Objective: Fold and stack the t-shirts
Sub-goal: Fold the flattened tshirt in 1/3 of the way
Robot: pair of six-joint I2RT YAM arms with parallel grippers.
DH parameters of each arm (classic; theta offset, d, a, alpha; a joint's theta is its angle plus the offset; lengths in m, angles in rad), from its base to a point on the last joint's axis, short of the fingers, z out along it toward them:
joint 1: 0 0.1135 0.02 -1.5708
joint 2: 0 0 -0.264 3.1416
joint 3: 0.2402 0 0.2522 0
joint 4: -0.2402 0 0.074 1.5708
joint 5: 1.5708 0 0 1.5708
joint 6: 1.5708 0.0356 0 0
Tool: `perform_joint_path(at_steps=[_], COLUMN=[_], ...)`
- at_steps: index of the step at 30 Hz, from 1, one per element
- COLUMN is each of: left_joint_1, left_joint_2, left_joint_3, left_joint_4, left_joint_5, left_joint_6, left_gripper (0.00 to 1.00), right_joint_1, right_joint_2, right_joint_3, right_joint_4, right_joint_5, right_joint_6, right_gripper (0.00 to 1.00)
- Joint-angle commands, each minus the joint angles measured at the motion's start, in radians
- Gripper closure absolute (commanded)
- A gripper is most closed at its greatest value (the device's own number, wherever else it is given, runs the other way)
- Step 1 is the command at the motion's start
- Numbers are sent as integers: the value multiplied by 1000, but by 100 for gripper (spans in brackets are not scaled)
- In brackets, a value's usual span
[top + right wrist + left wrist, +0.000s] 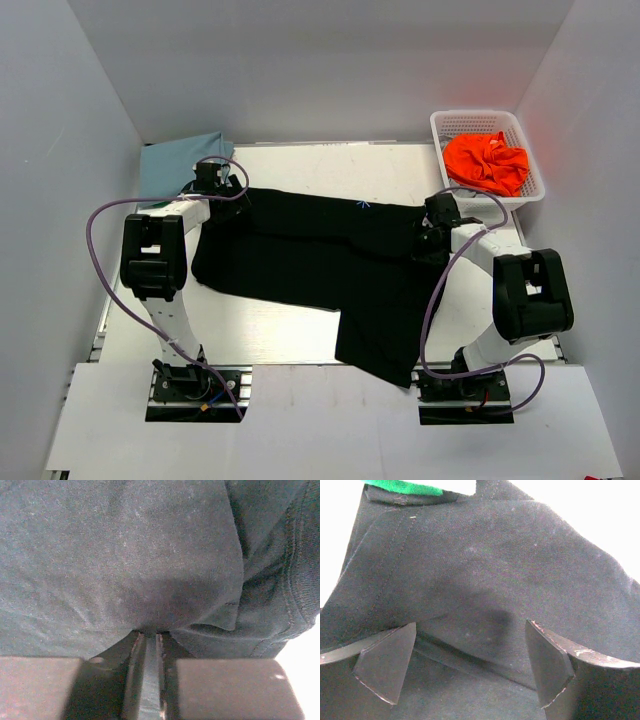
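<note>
One part of the black t-shirt [382,328] juts out to the table's near edge, so my right gripper should open and take that part's near corner [403,378] before folding the t-shirt.
A large black t-shirt [320,255] lies spread across the table, with a tiny blue starburst print [362,204] near its far edge and one part reaching the near edge. My left gripper [216,186] is open at its left end; in the left wrist view [470,665] the fingers [387,662] stand wide apart over the black cloth. My right gripper [435,228] is shut on a pinch of the black cloth at its right end [148,635]. A light blue t-shirt [180,165] lies at the back left. An orange t-shirt [487,162] lies in the basket. A strip of green cloth [405,487] shows beyond the black shirt.
The white mesh basket [530,165] stands at the back right corner. Grey walls close in the left, far and right sides. Purple cables [100,230] loop beside both arms.
</note>
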Motion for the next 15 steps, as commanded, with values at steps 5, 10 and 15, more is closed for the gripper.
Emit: perform_joint_path(at_steps=[5,10,15], left_joint_1=[0,0,9], left_joint_2=[-1,-1,-1], left_joint_3=[-17,-17,-17], left_joint_4=[-14,-14,-14], left_joint_5=[14,14,14], left_joint_6=[7,7,7], left_gripper=[0,0,0], right_joint_1=[3,6,8], right_joint_2=[-33,8,20], right_joint_3=[64,103,120], right_joint_4=[2,-20,9], right_joint_5=[84,83,90], right_joint_6=[21,24,21], right_gripper=[64,44,49])
